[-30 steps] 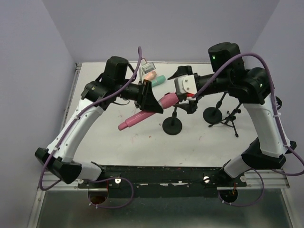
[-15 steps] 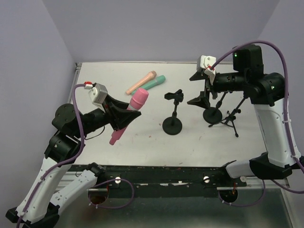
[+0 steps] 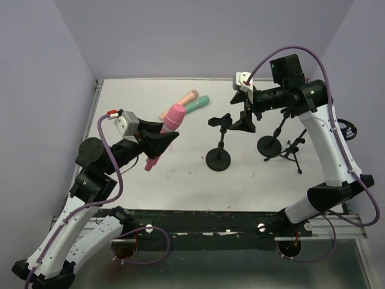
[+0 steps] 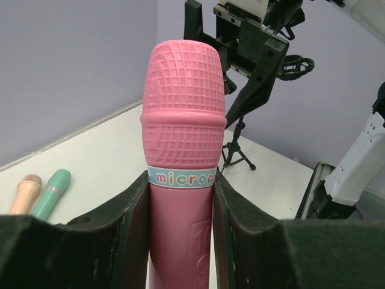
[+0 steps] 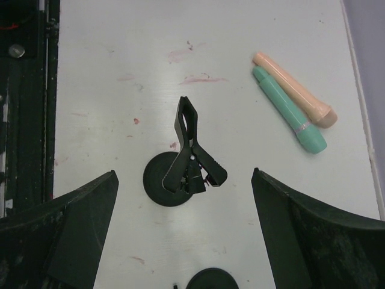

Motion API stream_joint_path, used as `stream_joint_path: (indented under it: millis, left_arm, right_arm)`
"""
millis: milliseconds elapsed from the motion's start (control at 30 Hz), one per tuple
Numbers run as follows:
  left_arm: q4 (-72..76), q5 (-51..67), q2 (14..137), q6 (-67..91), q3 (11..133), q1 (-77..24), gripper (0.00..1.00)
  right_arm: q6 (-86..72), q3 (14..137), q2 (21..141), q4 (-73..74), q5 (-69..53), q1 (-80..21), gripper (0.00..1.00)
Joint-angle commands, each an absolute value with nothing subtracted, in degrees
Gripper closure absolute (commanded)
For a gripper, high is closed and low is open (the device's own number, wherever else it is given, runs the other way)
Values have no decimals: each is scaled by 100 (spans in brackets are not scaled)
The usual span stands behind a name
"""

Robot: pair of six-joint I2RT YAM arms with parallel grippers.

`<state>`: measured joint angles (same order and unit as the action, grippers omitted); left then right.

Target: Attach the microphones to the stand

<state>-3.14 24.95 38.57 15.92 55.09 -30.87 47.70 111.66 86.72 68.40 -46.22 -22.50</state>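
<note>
My right gripper has a clip to open, as the clip's jaws (image 5: 186, 114) are shut. It should squeeze the clip's handles (image 5: 194, 172) and keep the clip's jaws open before my left gripper puts the pink microphone in.
My left gripper (image 3: 159, 142) is shut on the pink microphone (image 3: 174, 118) and holds it off the table at the left, head up. In the left wrist view both fingers (image 4: 135, 223) press its pink body (image 4: 182, 120). My right gripper (image 3: 242, 113) is open and empty above the black clip stand (image 3: 219, 123). In the right wrist view that stand's clip (image 5: 191, 158) lies between the spread fingers (image 5: 78, 211). The mint microphone (image 3: 198, 103) and the peach microphone (image 3: 187, 97) lie side by side at the back of the table. Both also show in the right wrist view: mint (image 5: 289, 111), peach (image 5: 295, 90).
A second stand with a round base (image 3: 268, 146) and a small tripod stand (image 3: 292, 153) are at the right, under my right arm. The table's left rim (image 3: 90, 114) runs beside my left arm. The grey walls are close on three sides.
My left arm pulled back from the middle to the left with the pink microphone, then raised it. My right gripper drew off to the right and then came back over the clip stand.
</note>
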Motion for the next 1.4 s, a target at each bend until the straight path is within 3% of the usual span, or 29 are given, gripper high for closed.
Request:
stream_joint_path:
  millis: [0, 233, 467, 800, 1100, 1267, 1367]
  left_arm:
    - [737, 2391, 3551, 1670, 4871, -3103, 100]
    - [1011, 2531, 3314, 1556, 4535, -3094, 100]
    - [1616, 2391, 3278, 1643, 4201, -3103, 100]
    - [3066, 2347, 4191, 2109, 4263, -3094, 100]
    - [4516, 2540, 5439, 2724, 4570, -3103, 100]
    - [5324, 2487, 6019, 3084, 4570, -3103, 100]
    - [5904, 2557, 6406, 3365, 4509, -3103, 100]
  right_arm:
    - [5949, 11373, 9043, 7585, -5220, -2127, 0]
    - [5801, 11496, 9492, 7532, -5132, -2039, 0]
    - [5713, 10855, 9448, 7357, -5572, -2039, 3]
    - [5748, 10758, 9422, 7347, -5730, -2039, 17]
    - [5748, 10477, 9299, 7172, -5546, -2039, 15]
    - [5766, 10424, 9246, 7163, -5704, -2048, 22]
    - [5757, 10354, 9211, 7119, -5783, -2039, 32]
